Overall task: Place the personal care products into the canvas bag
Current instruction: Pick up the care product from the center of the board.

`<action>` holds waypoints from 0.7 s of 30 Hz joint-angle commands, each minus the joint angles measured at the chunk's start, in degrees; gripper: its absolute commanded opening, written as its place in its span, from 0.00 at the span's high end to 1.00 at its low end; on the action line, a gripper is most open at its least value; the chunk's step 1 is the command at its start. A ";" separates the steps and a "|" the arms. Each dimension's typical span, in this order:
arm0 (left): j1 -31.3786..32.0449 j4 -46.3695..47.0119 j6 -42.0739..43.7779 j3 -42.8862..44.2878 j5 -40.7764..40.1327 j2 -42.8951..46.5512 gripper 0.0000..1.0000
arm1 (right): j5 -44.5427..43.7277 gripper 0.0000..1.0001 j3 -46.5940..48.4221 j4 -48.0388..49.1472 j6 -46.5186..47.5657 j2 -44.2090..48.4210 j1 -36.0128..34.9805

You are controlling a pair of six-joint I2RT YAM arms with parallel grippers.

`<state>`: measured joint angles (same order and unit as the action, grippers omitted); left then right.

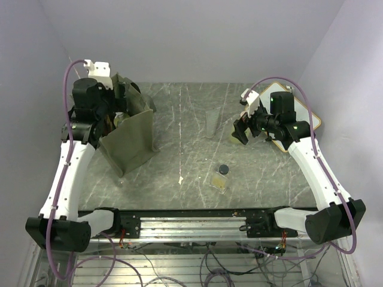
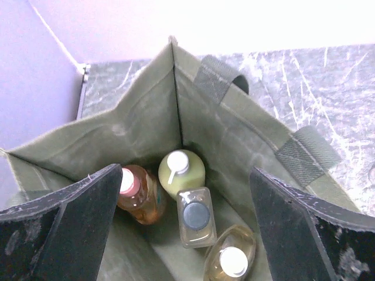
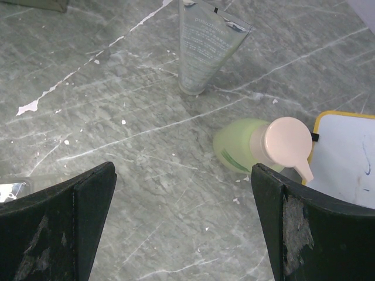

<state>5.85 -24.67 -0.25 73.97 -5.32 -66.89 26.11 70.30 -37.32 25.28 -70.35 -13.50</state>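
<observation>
I keep moving my left gripper toward the clear square bottle in the middle of the table point(image 1: 219, 179), free of the grey tube point(image 1: 212, 123) and pump bottle, until the fingers straddle it.
The olive canvas bag point(image 1: 133, 143) stands upright at the left. My left gripper point(image 1: 115, 116) hangs open and empty over its mouth. In the left wrist view the gripper point(image 2: 184, 172) looks down into the bag point(image 2: 146, 134) at an orange bottle point(image 2: 140, 199), a yellow-green bottle point(image 2: 183, 170), a clear square bottle with a dark cap point(image 2: 196, 218) and a clear amber-brown bottle point(image 2: 233, 254) with a white cap. My right gripper point(image 1: 242, 133) is open and empty above the table. Just right of it point(image 3: 183, 170) stands a yellow-green pump bottle point(image 3: 243, 143). A grey tube point(image 3: 205, 50) point(image 1: 212, 122) stands to the left. Another clear square bottle point(image 1: 222, 177) stands mid-table.
The wood-framed whiteboard point(image 1: 312, 119) lies at the right edge, partly under my right arm, and it also shows in the right wrist view point(image 3: 345, 155) close beside the pump bottle. White walls close in the table at the back and both sides.
</observation>
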 commanded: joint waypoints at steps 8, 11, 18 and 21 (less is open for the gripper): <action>1.02 -4.20 8.74 9.25 19.61 2.89 0.00 | -1.14 0.00 1.57 0.47 -1.83 1.19 -0.10; 2.48 -7.91 12.33 11.42 29.00 2.42 0.00 | 0.63 0.00 1.12 -1.13 -0.58 2.25 0.15; 17.79 -19.44 28.08 14.96 33.22 -0.07 0.01 | 0.59 0.00 -0.46 -0.32 -0.87 4.98 2.76; 23.27 -21.59 31.74 15.06 34.27 -2.38 0.02 | 1.51 0.00 0.42 -0.54 -2.43 4.89 5.02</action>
<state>23.64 -39.38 22.41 87.66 24.77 -66.70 26.44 70.22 -38.00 24.40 -65.89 -10.96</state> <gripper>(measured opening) 0.983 0.997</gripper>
